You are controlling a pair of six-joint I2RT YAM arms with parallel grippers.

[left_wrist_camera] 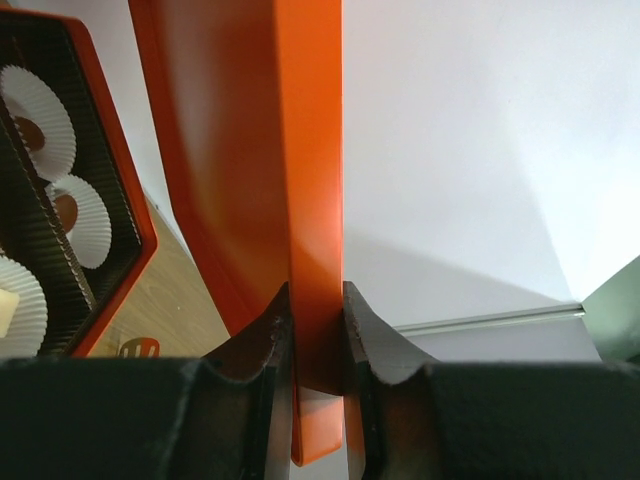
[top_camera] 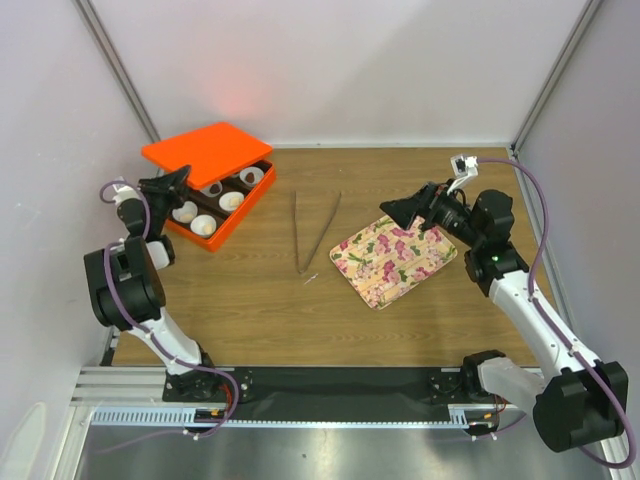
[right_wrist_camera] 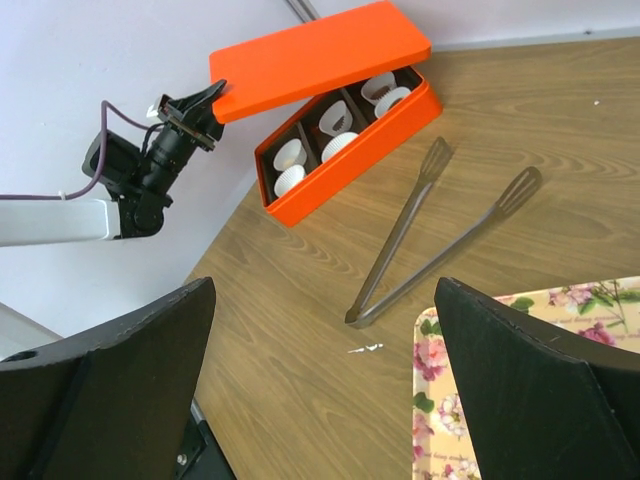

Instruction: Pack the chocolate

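I should go on swinging the lid toward the front rim [top_camera: 222,235] with my left gripper until the lid covers the cups, because the lid's far end [top_camera: 252,147] hangs over the box's far end.
An orange box [top_camera: 243,213] stands at the back left and holds several white paper cups [top_camera: 203,226]. Its orange lid [top_camera: 205,150] lies tilted over the box's back half. My left gripper [top_camera: 180,178] is shut on the lid's left edge; in the left wrist view both fingers [left_wrist_camera: 270,335] clamp the lid [left_wrist_camera: 250,150]. Dark chocolate pieces show plainly in two of the cups [left_wrist_camera: 75,215]; other cups hold pale pieces. My right gripper [top_camera: 398,210] is open and empty above the left corner of the pink-flowered tray [top_camera: 392,258], wide apart in its own view [right_wrist_camera: 325,290].
Metal tongs [top_camera: 315,235] lie on the wooden table between the box and the tray, also in the right wrist view [right_wrist_camera: 430,230]. The box [right_wrist_camera: 330,195] and lid [right_wrist_camera: 320,55] sit near the left wall. White walls enclose the table on three sides.
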